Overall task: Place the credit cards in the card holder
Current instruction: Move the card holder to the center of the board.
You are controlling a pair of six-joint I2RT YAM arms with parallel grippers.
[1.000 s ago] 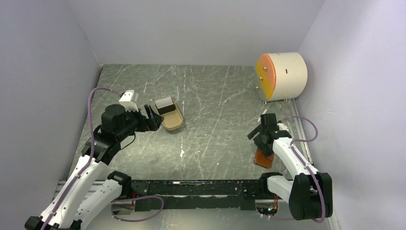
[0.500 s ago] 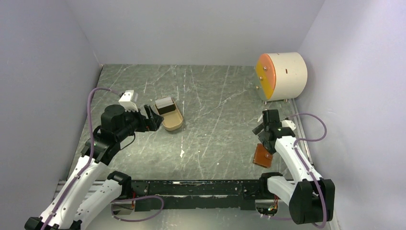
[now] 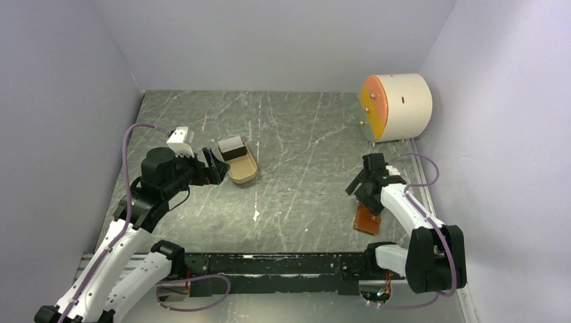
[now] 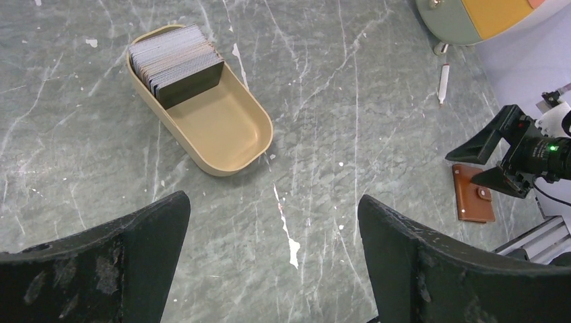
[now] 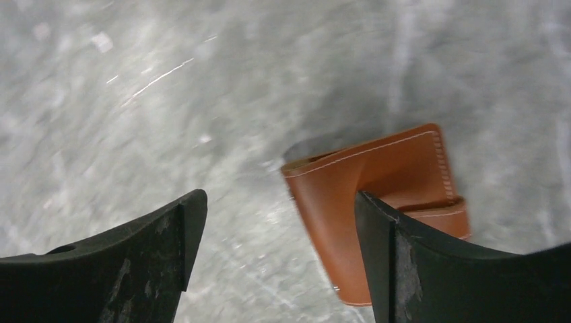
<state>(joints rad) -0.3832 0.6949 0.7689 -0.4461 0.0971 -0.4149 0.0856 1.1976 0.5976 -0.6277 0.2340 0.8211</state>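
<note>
The card holder is a long way from the tray and the left gripper, so the robot's right gripper should first slide the card holder over toward the table's middle.
A stack of dark grey and pale credit cards stands on edge in one end of a tan oval tray; the stack also shows in the left wrist view. My left gripper is open and empty, just left of the tray; its view looks down on the tray and table. The reddish-brown card holder lies closed on the table at the near right. My right gripper is open and empty just above its far edge. In the right wrist view the card holder lies by the right finger, snap tab showing.
A white drum with an orange face lies at the far right, near the right wall. The tray's other end holds nothing. The card holder lies close to the table's front rail and right edge.
My right gripper shifted a little left; more of the holder now shows. The left arm and the tray have not moved.
</note>
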